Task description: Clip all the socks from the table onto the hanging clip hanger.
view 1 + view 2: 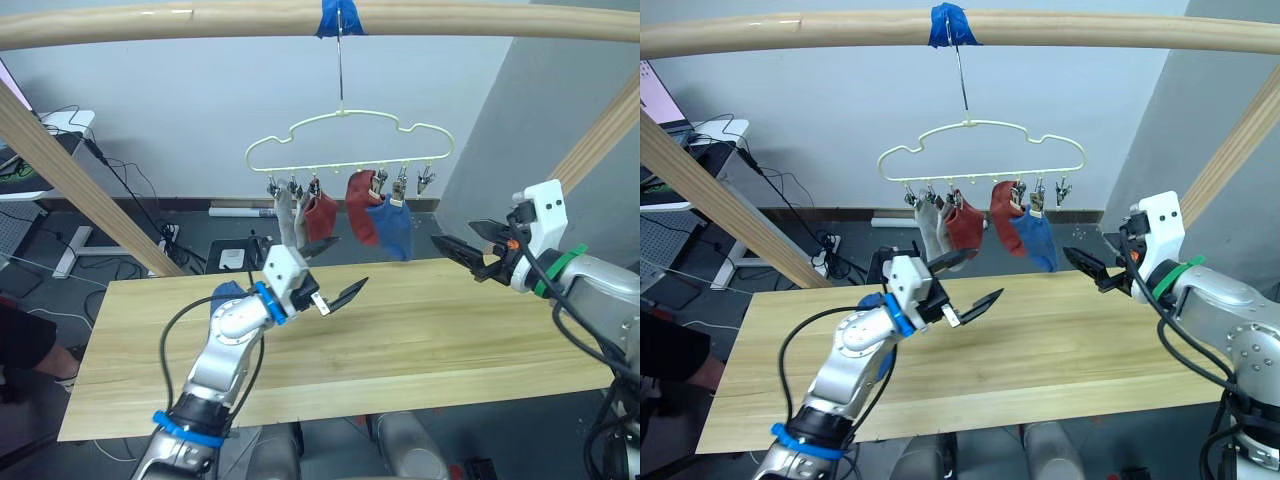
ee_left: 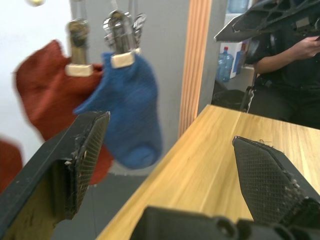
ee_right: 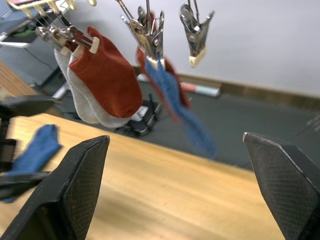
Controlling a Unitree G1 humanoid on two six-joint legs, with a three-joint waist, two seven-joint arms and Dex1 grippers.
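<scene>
The hanging blue sock is held at its cuff by a small clip. The other blue sock should droop the same way when I clip it.
The cream clip hanger hangs by its hook from the top pole. Clipped to it are grey socks, two rust red socks and one blue sock; the clip at the right end is empty. Another blue sock lies on the table at the left, partly hidden behind my left arm. My left gripper is open and empty above the table, just below the hanging socks. My right gripper is open and empty to the right of the hanger, pointing at it.
A round wooden pole frame surrounds the table: a top bar and slanted poles on both sides. A desk with cables stands at the back left. A person in dark clothes sits beyond the table's far end.
</scene>
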